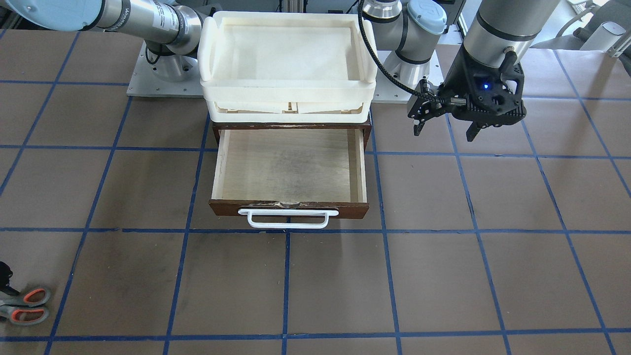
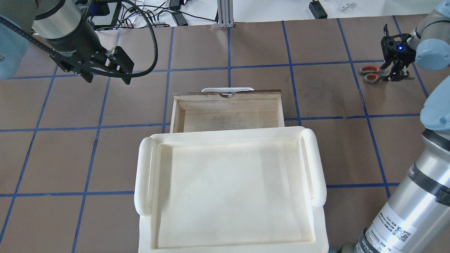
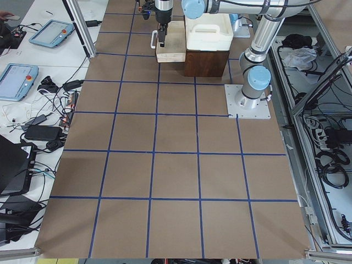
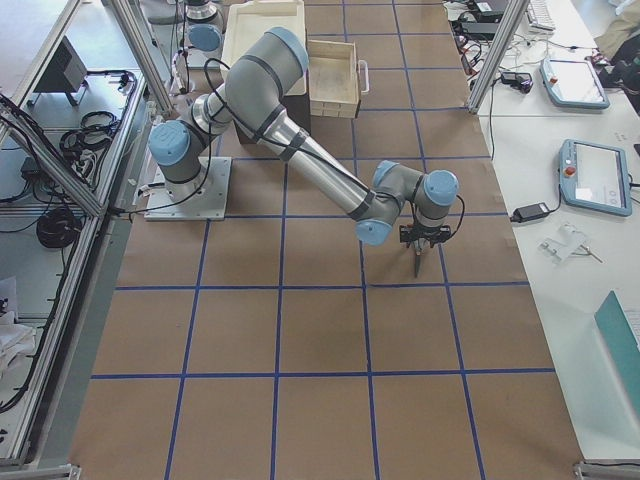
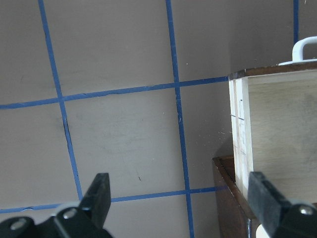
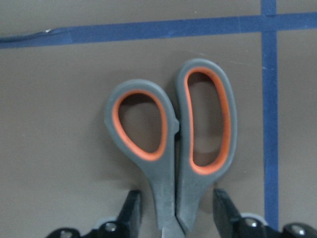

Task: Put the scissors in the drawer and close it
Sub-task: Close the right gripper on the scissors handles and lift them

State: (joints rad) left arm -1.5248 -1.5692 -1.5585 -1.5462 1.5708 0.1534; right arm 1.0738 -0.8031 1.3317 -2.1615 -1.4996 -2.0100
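My right gripper will keep the scissors (image 1: 32,305) shut and level when I lift them, since both handle shanks (image 6: 175,198) lie close together between its fingers.
The scissors (image 6: 173,148), grey handles lined orange, lie flat on the table at its far right (image 2: 370,73), also at the bottom left of the front view (image 1: 24,305). My right gripper (image 6: 176,210) is low over them, open, one finger on each side of the handle shanks just below the loops; the blades stick out past it. The dark-brown drawer (image 1: 355,209) is pulled open with a bare plywood floor and a white handle (image 1: 288,219). My left gripper (image 1: 445,134) hangs open and empty beside the drawer's left side (image 5: 242,124).
Stacked white plastic trays (image 1: 288,88) sit on the cabinet over the drawer's back part (image 2: 318,168). The table is brown paper with blue tape lines. My right arm's long link reaches across the table's right side (image 4: 320,170).
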